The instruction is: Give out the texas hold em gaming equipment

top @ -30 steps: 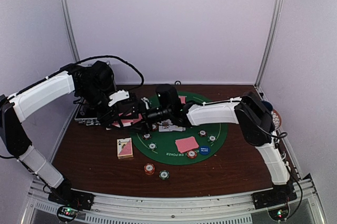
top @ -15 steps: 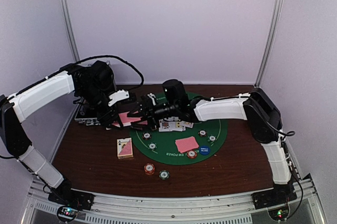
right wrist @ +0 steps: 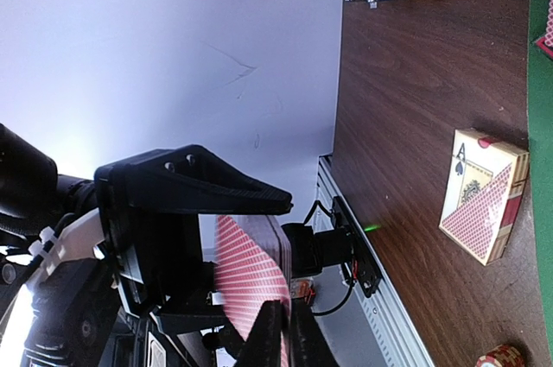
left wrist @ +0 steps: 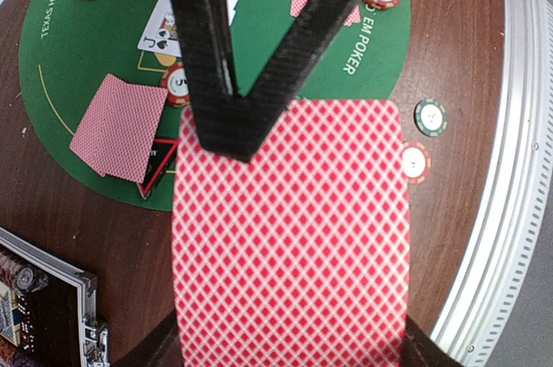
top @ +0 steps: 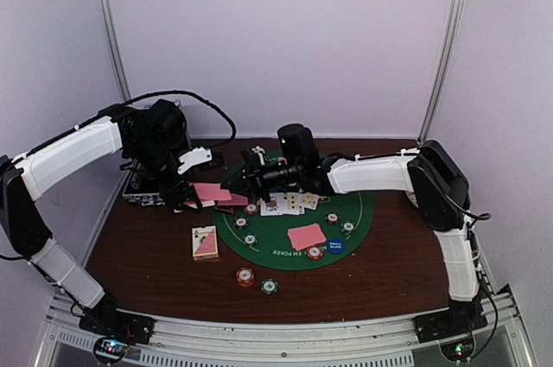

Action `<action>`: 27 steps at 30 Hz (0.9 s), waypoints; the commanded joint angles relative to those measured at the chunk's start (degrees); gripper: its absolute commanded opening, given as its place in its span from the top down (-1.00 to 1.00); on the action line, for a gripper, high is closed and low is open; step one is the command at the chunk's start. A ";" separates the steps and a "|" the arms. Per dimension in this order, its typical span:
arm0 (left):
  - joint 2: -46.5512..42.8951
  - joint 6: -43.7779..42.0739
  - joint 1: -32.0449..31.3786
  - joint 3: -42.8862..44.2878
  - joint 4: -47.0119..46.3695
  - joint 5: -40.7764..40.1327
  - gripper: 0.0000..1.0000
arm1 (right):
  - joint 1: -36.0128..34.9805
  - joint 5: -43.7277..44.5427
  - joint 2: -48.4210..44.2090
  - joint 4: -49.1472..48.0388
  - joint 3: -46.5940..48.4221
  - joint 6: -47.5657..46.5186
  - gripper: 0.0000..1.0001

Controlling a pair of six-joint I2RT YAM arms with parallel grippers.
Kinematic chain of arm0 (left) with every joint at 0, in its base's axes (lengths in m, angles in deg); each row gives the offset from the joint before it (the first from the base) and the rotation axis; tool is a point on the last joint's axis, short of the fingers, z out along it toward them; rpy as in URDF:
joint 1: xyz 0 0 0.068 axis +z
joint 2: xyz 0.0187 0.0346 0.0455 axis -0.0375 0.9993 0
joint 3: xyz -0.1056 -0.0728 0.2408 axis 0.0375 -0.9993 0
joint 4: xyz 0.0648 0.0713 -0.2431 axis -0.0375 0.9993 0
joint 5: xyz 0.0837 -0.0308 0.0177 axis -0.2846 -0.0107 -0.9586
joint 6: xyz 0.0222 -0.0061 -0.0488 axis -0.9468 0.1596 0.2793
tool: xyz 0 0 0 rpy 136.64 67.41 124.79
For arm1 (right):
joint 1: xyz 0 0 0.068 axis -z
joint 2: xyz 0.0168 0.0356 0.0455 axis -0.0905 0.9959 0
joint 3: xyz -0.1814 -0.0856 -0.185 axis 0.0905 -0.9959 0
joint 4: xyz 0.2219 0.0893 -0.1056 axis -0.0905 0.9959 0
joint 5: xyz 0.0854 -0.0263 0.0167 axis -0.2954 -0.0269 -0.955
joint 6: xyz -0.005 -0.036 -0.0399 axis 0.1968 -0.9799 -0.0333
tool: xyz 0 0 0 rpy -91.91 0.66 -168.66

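Observation:
The robot's right fingers pinch the top card's loose edge [top: 222, 193], so the right gripper goes on pulling this card until it gets to open green beside the face-up cards [top: 340, 201].
My left gripper [top: 197, 194] is shut on a deck of pink-backed playing cards [left wrist: 289, 237], held over the table's left side. The deck fills the left wrist view, with my left fingers [left wrist: 151, 351] at its lower corners. My right gripper [top: 232, 184] has reached across, and its fingers [left wrist: 216, 82] lie on the deck's far end. In the right wrist view the right gripper [right wrist: 283, 332] is pinched shut on the edge of the top card [right wrist: 251, 272]. A red triangle [left wrist: 160, 164] and poker chips [top: 245, 276] lie around the green mat [top: 363, 207].
A card box [top: 205, 243] sits left of the mat. Face-up cards [top: 289, 204], a face-down card [top: 306, 236] and a blue disc [top: 335, 246] lie on the mat. The black case [top: 143, 190] stands at the far left behind my left gripper.
My right gripper closed from wide open onto the top card's edge, and the right arm drew back to the right. The left arm held still with the deck.

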 commanded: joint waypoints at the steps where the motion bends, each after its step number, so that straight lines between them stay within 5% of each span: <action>1: -0.86 -0.61 0.36 0.33 -1.02 0.54 1.00 | 0.75 -1.04 -3.27 -5.12 -1.48 2.61 0.94; 16: -0.90 -0.79 0.36 -0.15 -1.03 -0.34 1.00 | 14.39 -1.55 -13.84 3.57 -12.38 -6.34 1.00; 27: -1.12 -0.78 0.36 -0.07 -1.01 -0.24 1.00 | 26.74 5.88 -13.43 36.69 -10.71 -35.73 1.00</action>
